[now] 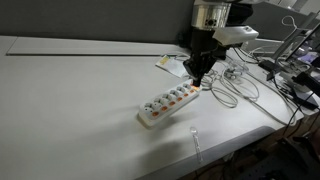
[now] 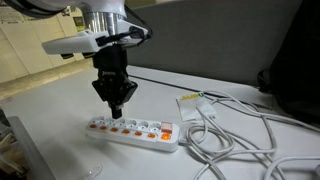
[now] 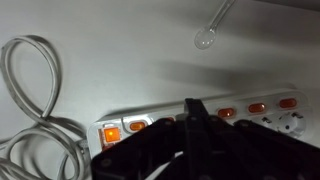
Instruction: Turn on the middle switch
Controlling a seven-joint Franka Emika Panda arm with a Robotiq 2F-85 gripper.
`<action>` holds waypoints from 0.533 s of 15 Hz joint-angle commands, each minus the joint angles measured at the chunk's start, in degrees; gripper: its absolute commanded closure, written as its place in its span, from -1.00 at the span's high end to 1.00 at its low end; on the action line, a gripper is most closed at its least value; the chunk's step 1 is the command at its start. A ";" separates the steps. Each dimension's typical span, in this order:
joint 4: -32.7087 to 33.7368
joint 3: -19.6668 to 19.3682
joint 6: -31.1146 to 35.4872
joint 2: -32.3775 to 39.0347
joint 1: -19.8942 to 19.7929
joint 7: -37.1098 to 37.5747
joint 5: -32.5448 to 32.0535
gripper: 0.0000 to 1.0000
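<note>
My gripper needs to turn square to the row of orange switches (image 3: 257,107) before it goes down onto the middle switch (image 2: 126,131), because the row runs at a slant under its closed fingers.
A white power strip (image 1: 168,105) with a row of orange rocker switches lies on the white table; it also shows in an exterior view (image 2: 132,131) and in the wrist view (image 3: 255,112). My black gripper (image 1: 199,80) hangs above the strip's middle part, fingers together and pointing down, also seen in an exterior view (image 2: 116,108). In the wrist view the shut fingertips (image 3: 193,112) cover the strip's middle switches. One switch near the cable end (image 3: 112,132) glows brighter than the others. I cannot tell whether the tips touch a switch.
White cables (image 2: 235,135) coil beside the strip and also show in the wrist view (image 3: 30,110). A clear plastic spoon (image 3: 210,28) lies on the table near the front edge (image 1: 196,142). A paper card (image 2: 192,100) lies behind. Clutter and cables (image 1: 290,70) fill the table's far end.
</note>
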 commanded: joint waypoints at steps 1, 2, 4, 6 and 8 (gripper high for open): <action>-2.51 -0.06 7.51 -1.16 0.97 1.06 -3.75 -1.00; -3.35 -0.13 10.71 -1.27 1.21 1.16 -5.37 -1.00; -5.59 -0.43 18.67 -1.46 1.54 1.26 -8.51 -1.00; -7.38 -0.74 24.44 -1.13 1.59 1.06 -10.27 -1.00; -9.18 -0.86 28.18 -0.68 1.39 0.13 -10.52 -1.00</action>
